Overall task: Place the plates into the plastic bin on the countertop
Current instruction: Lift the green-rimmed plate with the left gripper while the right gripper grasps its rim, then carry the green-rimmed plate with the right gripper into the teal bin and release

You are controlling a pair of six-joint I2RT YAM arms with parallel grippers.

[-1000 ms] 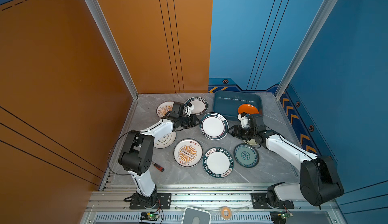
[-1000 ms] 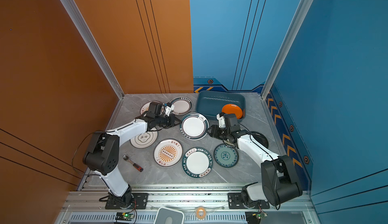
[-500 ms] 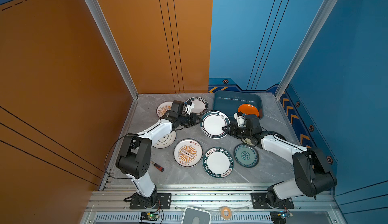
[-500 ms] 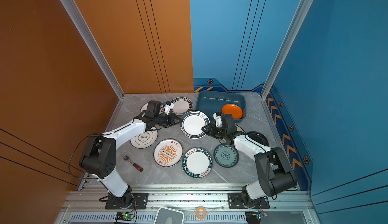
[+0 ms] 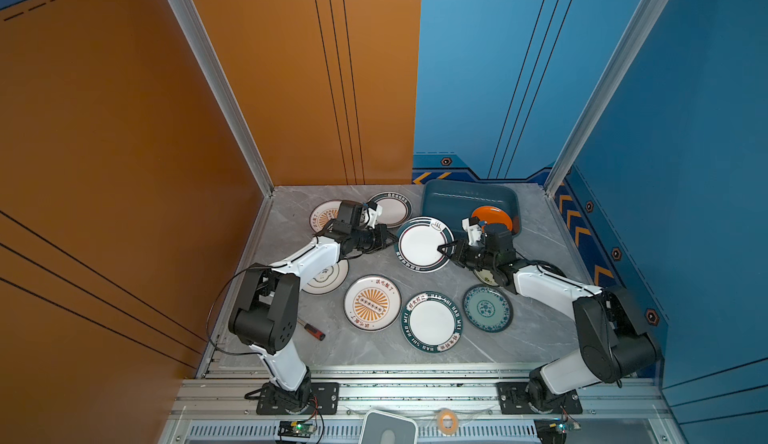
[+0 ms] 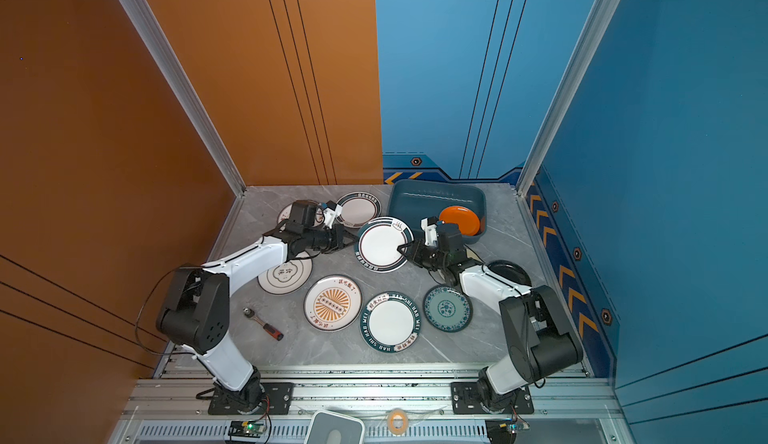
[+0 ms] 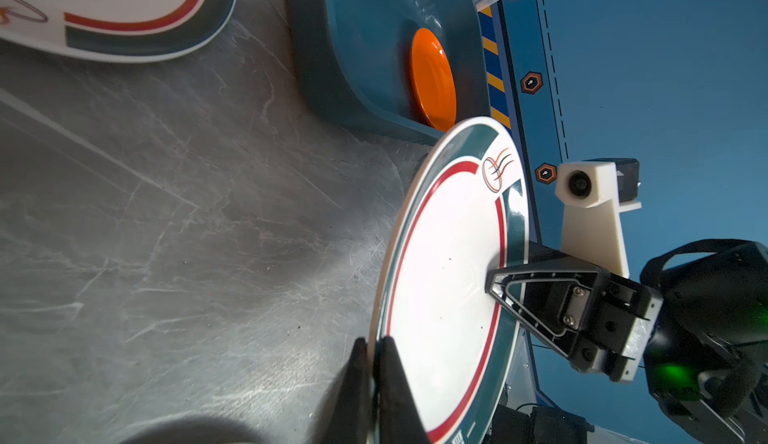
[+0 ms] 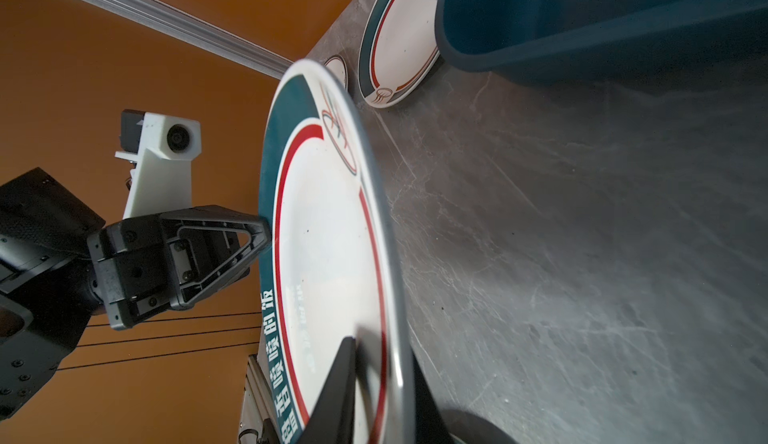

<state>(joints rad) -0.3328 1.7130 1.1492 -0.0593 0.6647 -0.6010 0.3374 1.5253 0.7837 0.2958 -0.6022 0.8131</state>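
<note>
My left gripper should open before my right gripper lowers the plate beside the orange plate [image 5: 449, 204], because both grippers are holding the white plate's rim [image 5: 400, 245] outside the bin.
A white plate with a dark green rim and red ring [image 5: 424, 244] [image 6: 384, 244] hangs tilted just above the countertop [image 5: 374, 267], in front of the teal plastic bin [image 5: 469, 196]. My left gripper [image 5: 394, 241] [image 7: 374, 340] is shut on its left rim. On the opposite rim my right gripper [image 5: 441, 249] [image 8: 380, 350] is shut, one finger on the face and one underneath. An orange plate [image 5: 491, 217] [image 7: 432, 80] lies in the bin. Several more plates lie flat: a sunburst one [image 5: 372, 302], a lettered one [image 5: 431, 322] and a teal-patterned one [image 5: 487, 308].
A cream plate [image 5: 328, 277] lies partly under my left arm. Two more plates [image 5: 390, 209] sit at the back left. A black plate [image 5: 548, 267] is half hidden by my right arm. A red-handled screwdriver [image 5: 312, 329] lies front left. Walls enclose three sides.
My right gripper has moved left onto the held plate's right rim and its jaws have closed on it. The left gripper keeps its hold, and the plate has barely shifted.
</note>
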